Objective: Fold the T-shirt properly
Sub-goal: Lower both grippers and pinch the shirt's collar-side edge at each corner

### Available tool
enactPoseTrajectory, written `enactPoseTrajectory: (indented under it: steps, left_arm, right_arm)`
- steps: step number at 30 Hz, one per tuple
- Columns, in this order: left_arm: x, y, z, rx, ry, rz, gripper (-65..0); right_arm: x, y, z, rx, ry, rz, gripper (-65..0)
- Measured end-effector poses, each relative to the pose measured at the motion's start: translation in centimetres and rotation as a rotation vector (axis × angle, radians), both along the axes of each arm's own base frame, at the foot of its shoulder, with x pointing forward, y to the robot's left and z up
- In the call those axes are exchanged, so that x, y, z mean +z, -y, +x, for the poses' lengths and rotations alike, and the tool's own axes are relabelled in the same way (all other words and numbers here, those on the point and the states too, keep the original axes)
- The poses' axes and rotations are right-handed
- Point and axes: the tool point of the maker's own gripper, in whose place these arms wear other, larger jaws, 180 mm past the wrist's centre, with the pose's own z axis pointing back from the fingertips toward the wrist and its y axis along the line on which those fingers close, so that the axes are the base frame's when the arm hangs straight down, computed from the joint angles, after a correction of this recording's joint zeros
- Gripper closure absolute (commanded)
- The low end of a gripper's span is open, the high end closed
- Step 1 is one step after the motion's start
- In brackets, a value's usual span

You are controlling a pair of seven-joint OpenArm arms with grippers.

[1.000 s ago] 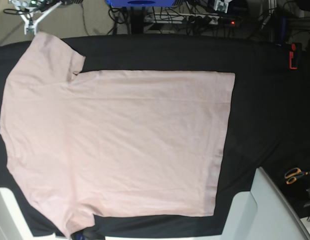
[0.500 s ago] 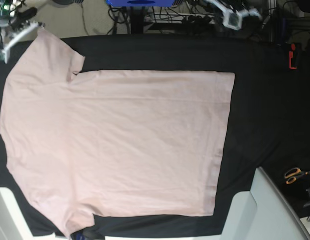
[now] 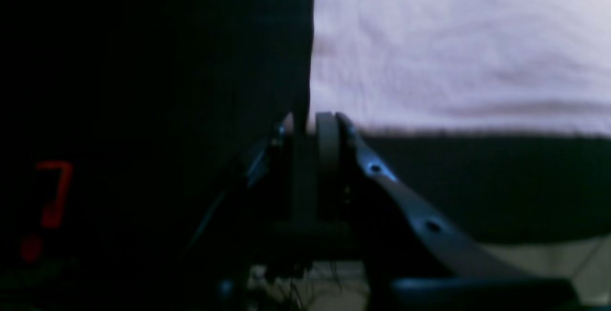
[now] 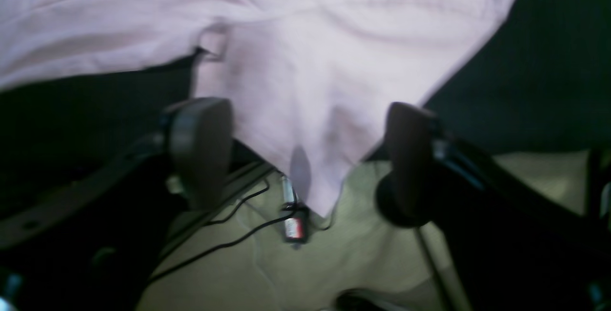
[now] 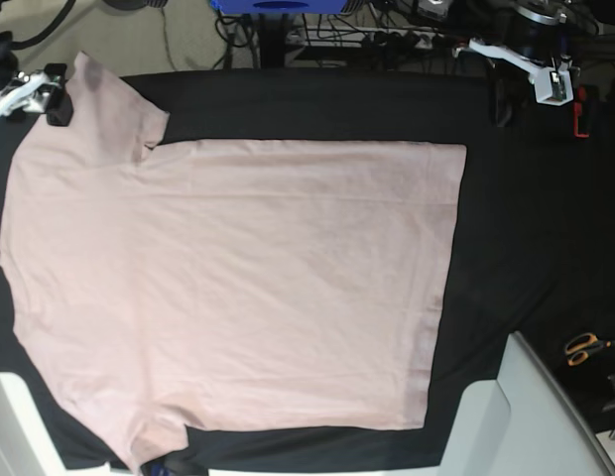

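Note:
My left gripper needs to open, as it hovers almost closed over black cloth (image 5: 485,133) past the T-shirt's near hem corner. It should then come in and take that corner (image 5: 459,151) before folding.
The pale pink T-shirt (image 5: 238,278) lies spread flat on the black cloth (image 5: 526,218), hem to the right and sleeves to the left. My right gripper (image 5: 58,104) sits at the sleeve tip nearer my base in the base view. In the right wrist view the right gripper (image 4: 305,153) is open wide, and the sleeve corner of the T-shirt (image 4: 310,63) hangs over the table edge between its fingers (image 4: 200,144). My left gripper (image 5: 501,104) hovers over black cloth beyond the near hem corner. In the left wrist view the left gripper (image 3: 305,127) has its jaws almost together, empty, just short of the T-shirt (image 3: 453,39) corner.
Orange-handled scissors (image 5: 585,347) lie at the right edge, and a red tool (image 5: 581,111) lies near the left gripper. A white surface (image 5: 526,416) juts in at the bottom right. Cables (image 4: 238,234) run over the floor past the near table edge.
The right gripper has risen over the sleeve tip and opened wide. The left arm has swung right and lower, toward the near hem corner.

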Motion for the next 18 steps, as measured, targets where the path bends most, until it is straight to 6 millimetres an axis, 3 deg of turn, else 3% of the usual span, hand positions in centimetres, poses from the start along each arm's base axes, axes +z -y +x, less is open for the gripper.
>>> enactPoseTrajectory:
  steps: [5,8,13,18]
  left_arm:
    - [0.0,-2.5,0.5,0.062,0.015,0.039,-8.9]
    - [-0.1,-2.4,0.2,0.063,0.01,0.034,-8.9]
    - [-0.1,-2.3,0.2,0.062,0.01,0.033,-8.9]
    - [-0.2,-2.1,0.2,0.059,0.008,0.028,-8.9]
  right_arm:
    - [-4.3,1.1,-0.6,-0.15,-0.054,0.148,-50.1]
    - [-6.0,2.4,-1.5,-0.181,-0.102,0.186,-50.1]
    - [-7.6,2.6,-2.1,-0.217,-0.135,0.24,-50.1]
    - [-7.9,2.7,-1.6,-0.216,-0.133,0.259,-50.1]
